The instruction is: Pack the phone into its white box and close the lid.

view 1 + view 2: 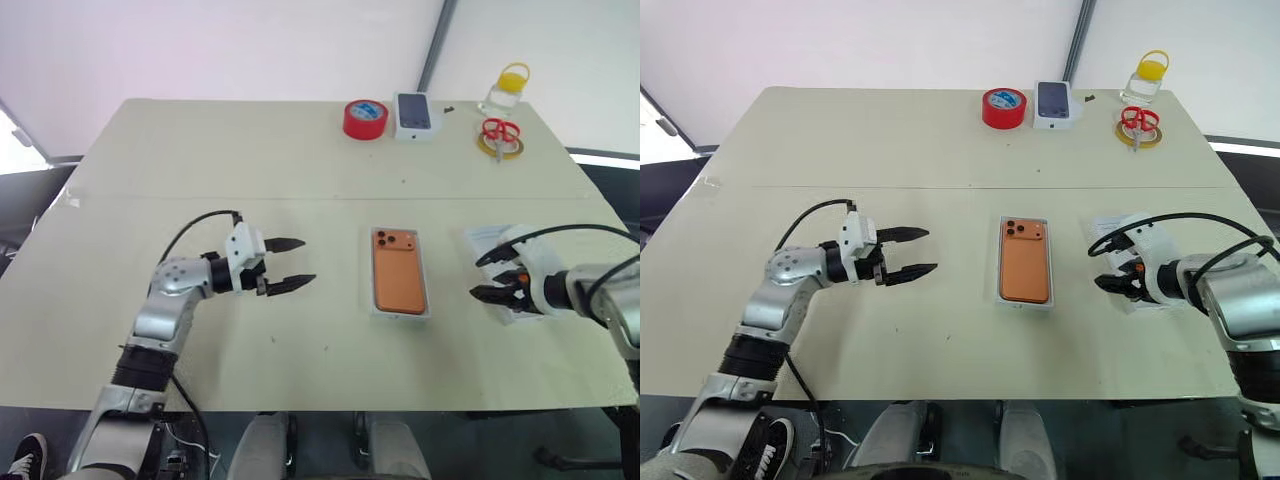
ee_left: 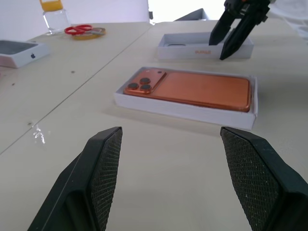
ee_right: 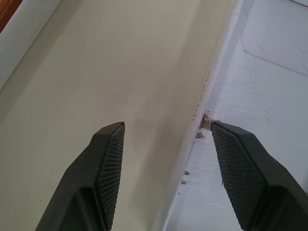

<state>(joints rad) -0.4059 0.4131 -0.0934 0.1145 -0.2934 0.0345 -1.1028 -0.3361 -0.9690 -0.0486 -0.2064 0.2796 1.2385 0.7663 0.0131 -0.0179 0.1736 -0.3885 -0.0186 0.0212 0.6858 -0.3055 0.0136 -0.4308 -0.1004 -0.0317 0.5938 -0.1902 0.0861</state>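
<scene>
My right gripper is yet to turn the lid, which lies hollow side up (image 3: 262, 94). It should therefore pinch the lid's edge (image 3: 198, 115) nearest the box and flip the lid over onto the phone.
The orange phone (image 1: 400, 272) lies back up, lenses at its far corner, inside the shallow white box (image 2: 192, 111) at the table's middle. To its right lies the lid (image 1: 485, 240), hollow side up. My right gripper (image 1: 480, 277) points steeply down at the lid's near left edge. It is open, one finger over the table and the other finger (image 3: 250, 173) over the lid's white inside (image 3: 260, 91). I cannot tell whether it touches. My left gripper (image 1: 308, 261) hovers open left of the box, pointing level at it, with nothing between its fingers.
At the table's far edge stand a red tape roll (image 1: 365, 119), a small white box printed with a dark phone (image 1: 414, 116), red-handled scissors on a yellow ring (image 1: 500, 137) and a yellow-capped bottle (image 1: 508, 88). Bare tabletop lies between my left gripper and the box.
</scene>
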